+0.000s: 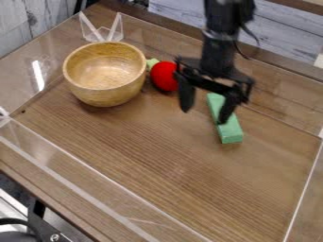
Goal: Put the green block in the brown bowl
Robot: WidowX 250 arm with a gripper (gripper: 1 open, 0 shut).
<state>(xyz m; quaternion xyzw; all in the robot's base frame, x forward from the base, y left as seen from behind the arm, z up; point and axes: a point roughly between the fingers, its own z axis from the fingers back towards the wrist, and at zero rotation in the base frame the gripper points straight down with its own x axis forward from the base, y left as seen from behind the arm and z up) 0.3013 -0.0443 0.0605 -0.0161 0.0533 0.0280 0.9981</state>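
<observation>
I should keep moving my gripper down over the block's middle [225,124] until both fingers are on either side of it, because my open fingers line up with the green block's narrow width [229,135].
The green block [231,129] lies flat on the wooden table at the right, partly covered at its upper end by my gripper. My gripper [211,105] points straight down and hangs just over the block's upper end, jaws open, one finger [188,97] left of the block and the other over it. Nothing is held. The brown bowl [105,74] stands empty at the upper left, well apart from the gripper.
A red ball [165,77] rests against the bowl's right side, just up and left of the gripper. Clear plastic walls [76,184] border the table at the front and left. A clear plastic piece [98,28] sticks up behind the bowl.
</observation>
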